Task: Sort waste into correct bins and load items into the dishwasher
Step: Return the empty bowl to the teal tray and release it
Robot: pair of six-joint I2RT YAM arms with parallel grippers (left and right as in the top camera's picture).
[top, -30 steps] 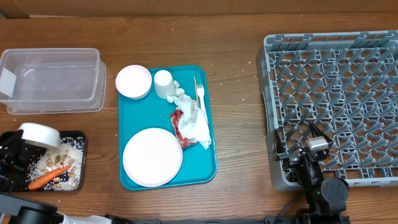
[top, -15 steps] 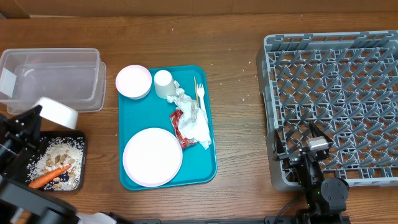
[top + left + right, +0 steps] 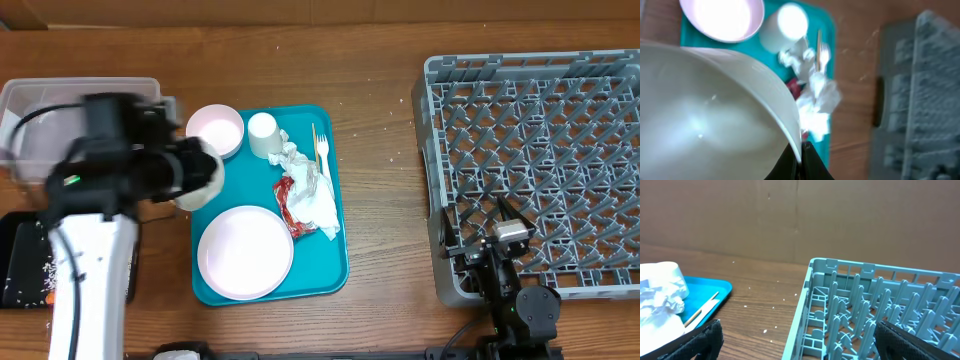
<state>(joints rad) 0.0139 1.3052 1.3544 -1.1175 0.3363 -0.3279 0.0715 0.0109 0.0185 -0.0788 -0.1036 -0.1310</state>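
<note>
My left gripper should keep lowering the small white bowl (image 3: 705, 122), which is empty, and let go of it in the open tray space (image 3: 230, 186) beside the round plate.
My left gripper (image 3: 801, 152) is shut on the rim of a small white bowl (image 3: 705, 110), held above the left edge of the teal tray (image 3: 335, 255); the bowl (image 3: 203, 175) looks blurred in the overhead view. The second bowl (image 3: 215, 130), cup (image 3: 262, 133), fork (image 3: 321, 150), crumpled napkins (image 3: 310, 195), red wrapper (image 3: 284, 193) and round plate (image 3: 245, 252) lie on that tray. The clear tub (image 3: 40, 105) and the black tray (image 3: 18, 275) with rice are partly hidden by my left arm; the carrot is hidden. My right gripper (image 3: 497, 232) is open at the front left corner of the grey dish rack (image 3: 545, 150).
The right wrist view shows the rack's left wall (image 3: 805, 305), bare wood with white crumbs, and the teal tray's corner (image 3: 715, 287) with the cup (image 3: 662, 275) and fork (image 3: 700, 310). The left arm spans the table's left side.
My left arm has swung the white bowl from above the black tray up and right to the teal tray's left edge. The right arm has not moved.
</note>
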